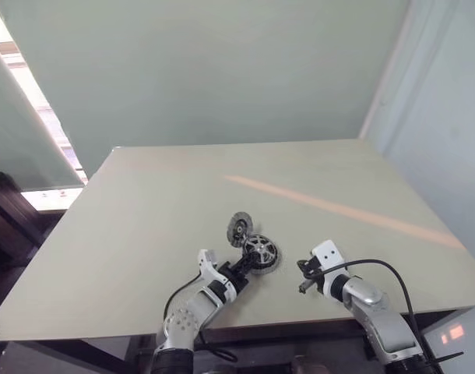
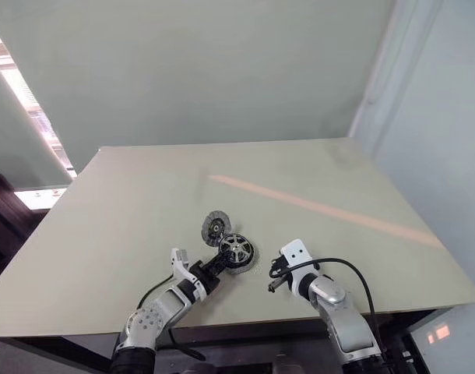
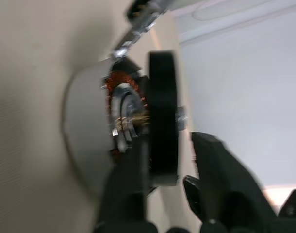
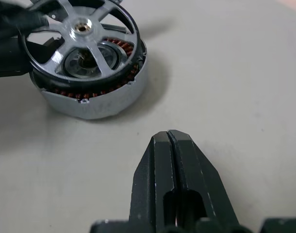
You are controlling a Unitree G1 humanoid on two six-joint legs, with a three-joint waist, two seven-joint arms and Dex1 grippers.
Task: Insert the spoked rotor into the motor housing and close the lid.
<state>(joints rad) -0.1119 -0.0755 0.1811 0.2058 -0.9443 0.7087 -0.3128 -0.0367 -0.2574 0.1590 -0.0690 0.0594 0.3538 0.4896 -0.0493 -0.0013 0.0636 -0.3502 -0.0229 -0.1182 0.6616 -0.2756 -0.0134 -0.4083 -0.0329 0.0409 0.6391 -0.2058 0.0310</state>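
Observation:
My left gripper should back away, since its finger under the spoked rotor's rim (image 4: 90,83) keeps it above the housing, and my right gripper should press the rotor's middle (image 4: 82,26).
The spoked rotor (image 4: 80,34), a shiny wheel with a dark rim, sits on the open top of the motor housing (image 4: 94,104). Copper windings still show under its rim. My left gripper (image 3: 174,145) reaches in from the near side with the rotor's rim between its fingers. One finger lies against the rim and the other finger (image 3: 221,170) stands off it with a gap, so the jaws are open. The lid (image 1: 239,228), a dull grey disc, stands open just behind the housing. My right gripper (image 4: 168,136) is shut and empty, a short way to the housing's right.
The pale table (image 1: 144,226) carries only these parts near its front edge (image 1: 105,331). An orange streak of light (image 1: 339,210) crosses its right half. A black cable (image 1: 378,269) loops over my right wrist.

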